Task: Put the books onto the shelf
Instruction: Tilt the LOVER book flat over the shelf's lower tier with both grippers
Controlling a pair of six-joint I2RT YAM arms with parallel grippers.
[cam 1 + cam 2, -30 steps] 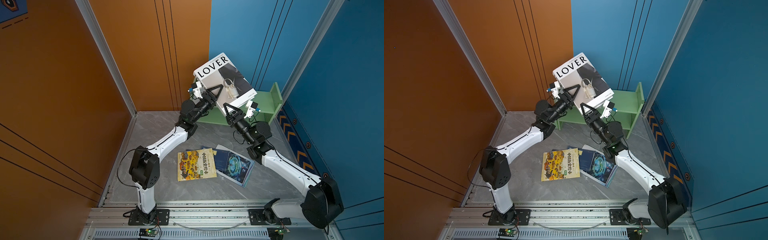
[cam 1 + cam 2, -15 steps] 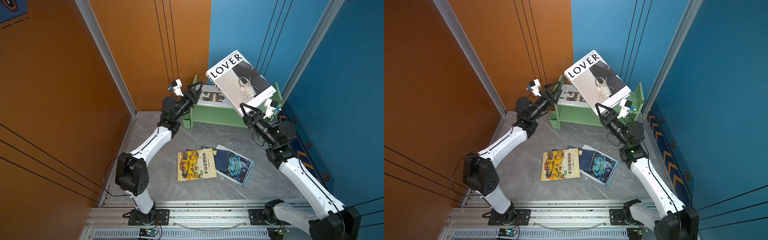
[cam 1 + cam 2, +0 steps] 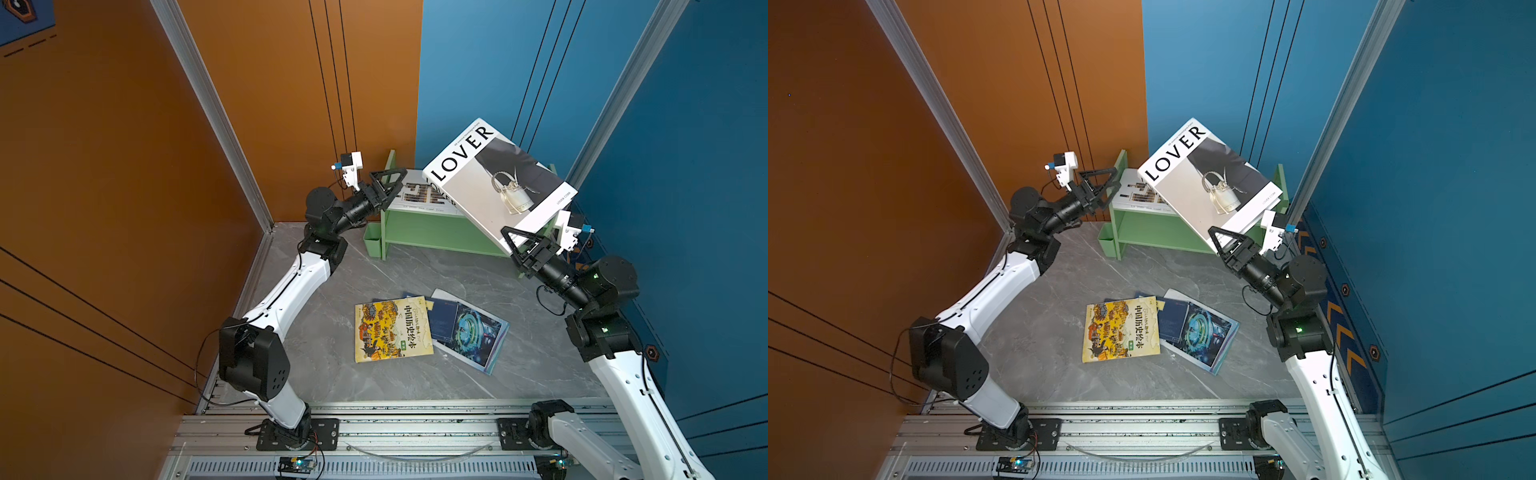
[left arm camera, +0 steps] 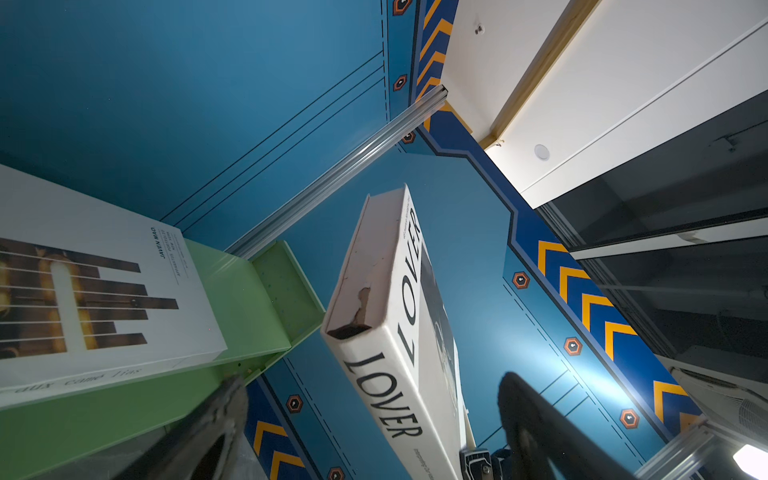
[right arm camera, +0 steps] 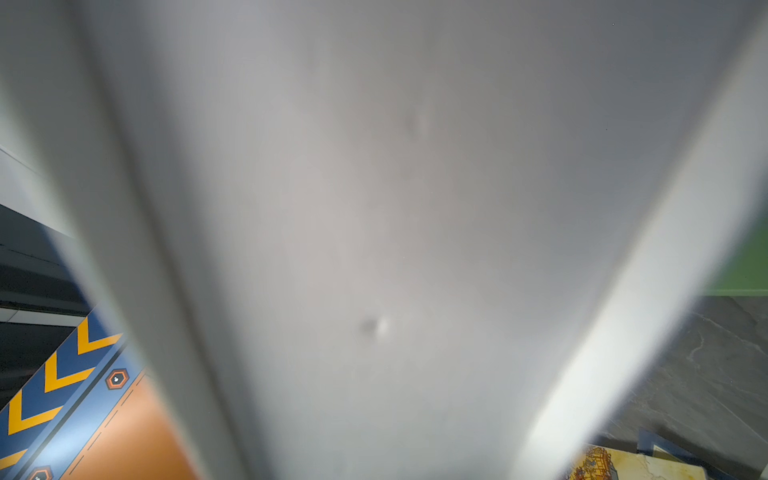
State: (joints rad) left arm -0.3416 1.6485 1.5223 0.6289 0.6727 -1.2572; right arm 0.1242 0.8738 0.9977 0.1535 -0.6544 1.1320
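Observation:
My right gripper is holding the LOVER book at a slant by its lower edge (image 3: 545,218). My left gripper should take the title end (image 3: 461,152) and turn the book until it is square with the shelf.
In both top views the thick white "LOVER" book (image 3: 498,183) (image 3: 1212,183) hangs tilted above the light green shelf (image 3: 436,228) (image 3: 1154,230). My right gripper (image 3: 515,241) (image 3: 1223,239) is shut on its lower edge. Its pale page edge (image 5: 374,208) fills the right wrist view. Another white book (image 3: 419,195) (image 4: 83,291) lies flat on the top tier. My left gripper (image 3: 392,183) (image 3: 1104,183) stands open and empty at the shelf's left end, short of the LOVER book (image 4: 395,332). A yellow book (image 3: 390,328), a teal book (image 3: 473,332) and a navy book (image 3: 440,320) lie overlapping on the floor.
A small green cup (image 3: 372,241) hangs on the shelf's left side. Orange wall panels (image 3: 124,208) close the left and blue ones (image 3: 685,166) the right, and the back is half orange, half blue. An aluminium rail (image 3: 395,428) carrying both arm bases runs along the front.
My left gripper has let go of the LOVER book, opened wide and drawn back to the left. My right arm has swung the book rightward over the shelf.

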